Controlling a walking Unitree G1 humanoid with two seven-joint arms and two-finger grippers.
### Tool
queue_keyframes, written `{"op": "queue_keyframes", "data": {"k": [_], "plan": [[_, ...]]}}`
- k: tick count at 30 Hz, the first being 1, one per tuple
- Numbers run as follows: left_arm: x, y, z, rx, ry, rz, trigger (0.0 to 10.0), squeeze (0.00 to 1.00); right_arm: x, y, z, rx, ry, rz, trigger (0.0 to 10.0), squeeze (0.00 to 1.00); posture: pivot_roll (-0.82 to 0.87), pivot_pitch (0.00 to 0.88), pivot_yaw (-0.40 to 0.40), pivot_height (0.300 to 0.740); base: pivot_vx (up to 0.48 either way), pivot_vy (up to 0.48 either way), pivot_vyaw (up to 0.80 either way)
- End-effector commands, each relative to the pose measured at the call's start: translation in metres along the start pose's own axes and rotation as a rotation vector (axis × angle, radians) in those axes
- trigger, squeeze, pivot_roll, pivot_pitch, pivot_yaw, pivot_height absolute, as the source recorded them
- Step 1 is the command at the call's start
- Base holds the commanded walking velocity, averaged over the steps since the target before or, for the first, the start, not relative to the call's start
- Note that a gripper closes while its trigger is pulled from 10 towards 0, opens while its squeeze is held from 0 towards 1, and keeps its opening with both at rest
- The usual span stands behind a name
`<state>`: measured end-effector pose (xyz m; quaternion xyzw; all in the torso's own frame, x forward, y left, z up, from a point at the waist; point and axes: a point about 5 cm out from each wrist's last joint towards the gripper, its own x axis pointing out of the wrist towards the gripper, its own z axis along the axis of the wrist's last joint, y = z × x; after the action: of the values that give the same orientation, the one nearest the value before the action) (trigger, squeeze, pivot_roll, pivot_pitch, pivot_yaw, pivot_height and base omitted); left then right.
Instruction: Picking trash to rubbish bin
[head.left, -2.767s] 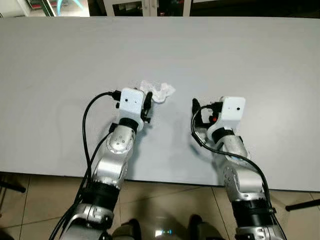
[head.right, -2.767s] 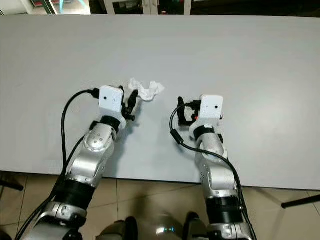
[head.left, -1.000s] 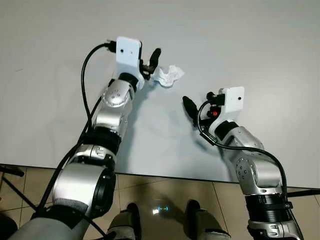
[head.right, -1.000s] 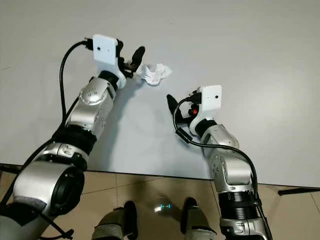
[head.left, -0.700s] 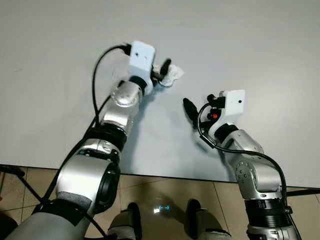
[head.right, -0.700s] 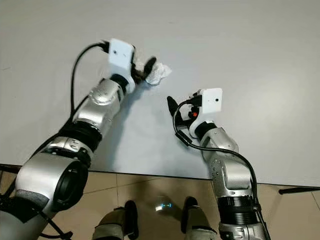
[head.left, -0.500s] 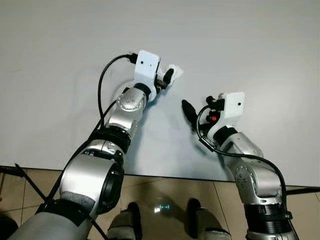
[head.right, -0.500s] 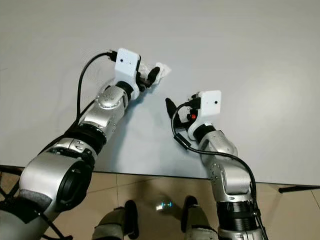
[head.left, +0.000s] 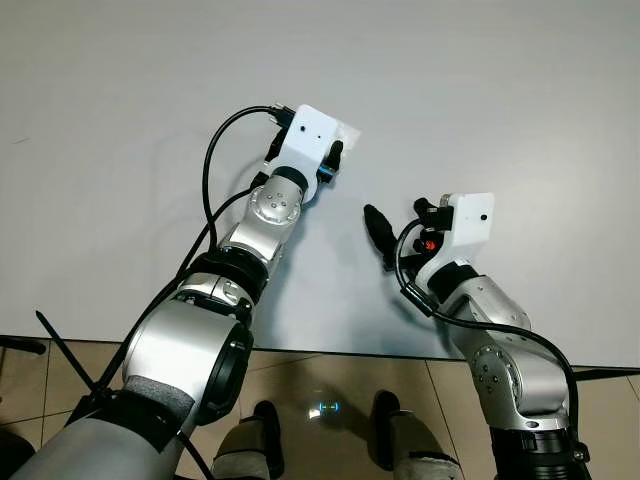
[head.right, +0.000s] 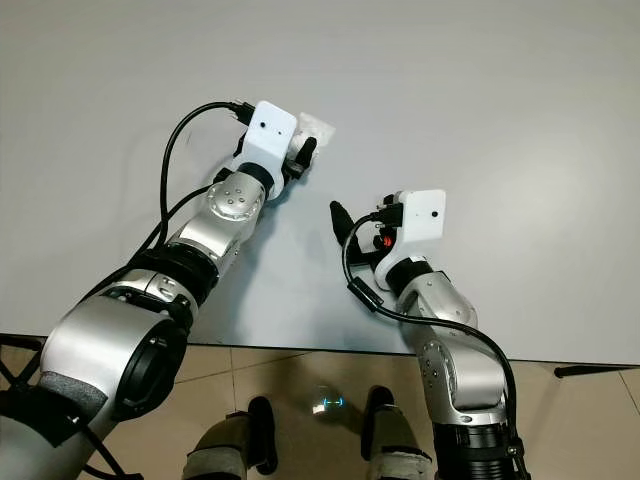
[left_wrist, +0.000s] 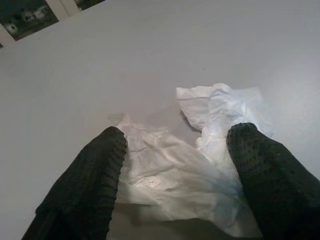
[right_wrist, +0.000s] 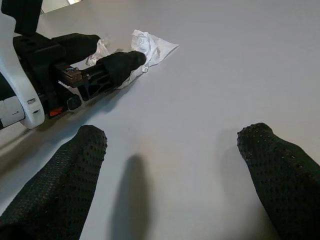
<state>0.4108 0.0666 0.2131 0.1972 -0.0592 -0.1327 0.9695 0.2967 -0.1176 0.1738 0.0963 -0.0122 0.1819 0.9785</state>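
Observation:
A creased flap (left_wrist: 212, 104) extends beyond my left gripper's fingertips, so I expect the crumpled white tissue (left_wrist: 177, 172) to keep its shape and stick out in front when I carry it.
A crumpled white tissue (left_wrist: 200, 150) lies on the grey table (head.left: 500, 80). My left gripper (left_wrist: 178, 134) is open and low over it, one black finger on each side, with the paper lying between them. From the head view, the left wrist's white camera box covers most of the tissue (head.left: 346, 132), leaving a corner showing past the left gripper (head.left: 337, 152). My right gripper (right_wrist: 175, 131) stands open over bare table a short way to the right and nearer, with nothing between its fingers. It looks toward the tissue (right_wrist: 150, 47).
The table's front edge (head.left: 330, 345) runs just below both elbows, with tiled floor (head.left: 320, 400) and my feet beyond it. A black cable (head.left: 215, 160) loops off the left wrist. Bare table surface spreads to the far side and to both sides.
My left arm has swung right and lowered, so its fingers now straddle the tissue instead of standing beside it. The right arm has barely moved.

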Motion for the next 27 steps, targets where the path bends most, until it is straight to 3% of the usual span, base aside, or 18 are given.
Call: {"op": "queue_keyframes", "data": {"k": [1, 7, 10, 27], "plan": [[-0.008, -0.008, -0.03, 0.043, 0.14, -0.032, 0.0, 0.0, -0.004, 0.0, -0.01, 0.033, 0.049, -0.012, 10.0, 0.0, -0.16, 0.378, 0.058, 0.74, 0.0, 0.0, 0.0], [-0.008, -0.013, -0.032, 0.017, 0.157, -0.055, 0.0, 0.0, -0.003, 0.0, -0.009, 0.035, 0.046, -0.013, 10.0, 0.0, -0.16, 0.367, 0.062, 0.74, 0.0, 0.0, 0.0], [-0.008, -0.012, -0.032, -0.05, 0.164, -0.047, 0.0, 0.0, -0.002, 0.0, -0.009, 0.035, 0.045, -0.012, 10.0, 0.0, -0.16, 0.364, 0.061, 0.74, 0.0, 0.0, 0.0], [-0.009, -0.019, -0.033, -0.097, 0.155, -0.055, 0.0, 0.0, 0.002, 0.0, -0.012, 0.036, 0.053, -0.009, 10.0, 0.0, -0.14, 0.353, 0.061, 0.74, 0.0, 0.0, 0.0]]}}
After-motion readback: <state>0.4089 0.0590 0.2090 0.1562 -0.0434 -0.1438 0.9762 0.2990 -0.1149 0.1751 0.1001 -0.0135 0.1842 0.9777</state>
